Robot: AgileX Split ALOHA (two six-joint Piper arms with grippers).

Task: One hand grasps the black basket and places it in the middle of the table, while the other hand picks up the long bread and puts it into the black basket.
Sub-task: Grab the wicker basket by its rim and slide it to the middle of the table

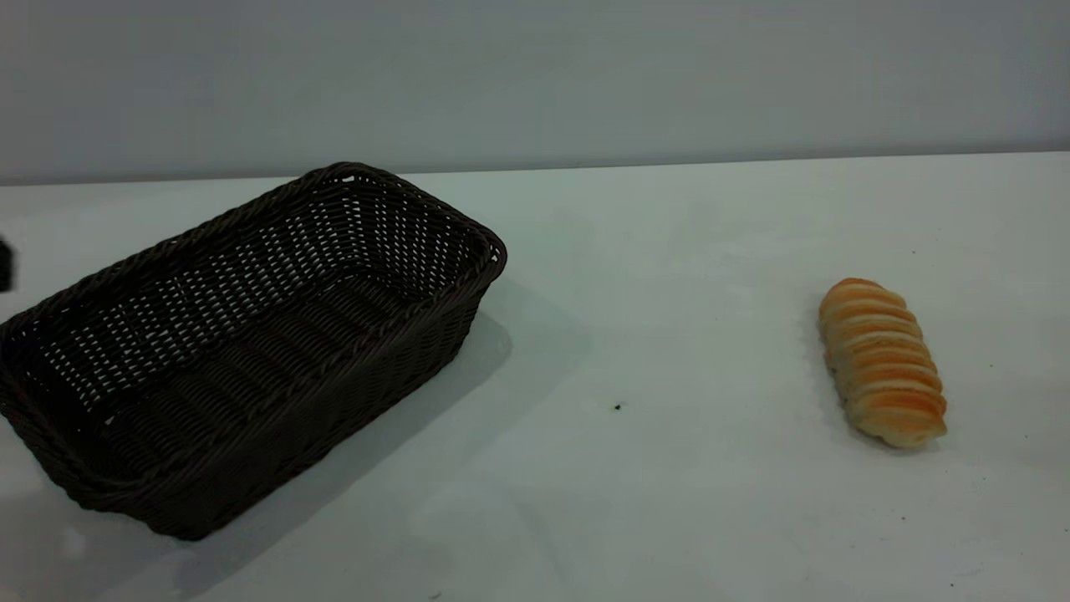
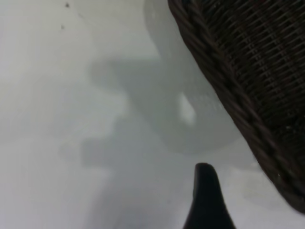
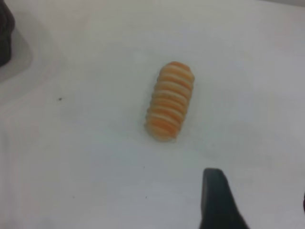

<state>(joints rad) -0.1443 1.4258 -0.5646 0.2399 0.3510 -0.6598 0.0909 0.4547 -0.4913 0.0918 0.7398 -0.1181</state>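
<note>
The black basket stands slanted (image 1: pixel 256 346) off the middle of the table, so my left gripper should grab its end rim (image 1: pixel 38 426) away from the bread and turn the basket straight there.
The black basket (image 1: pixel 242 334) stands on the white table (image 1: pixel 652 301) at the left, set at an angle and empty. Its braided rim also shows in the left wrist view (image 2: pixel 238 95). The long bread (image 1: pixel 882 361) lies alone on the table at the right, and it shows in the right wrist view (image 3: pixel 169 100). My left gripper (image 2: pixel 255 202) hovers over bare table just outside the basket's rim, open and empty, with one finger (image 2: pixel 206 195) showing. My right gripper (image 3: pixel 259 200) is open and empty, short of the bread and apart from it.
A dark bit of the left arm (image 1: pixel 4 263) shows at the exterior view's left edge. A grey wall runs behind the table's far edge. A small dark speck (image 1: pixel 617 406) lies between basket and bread.
</note>
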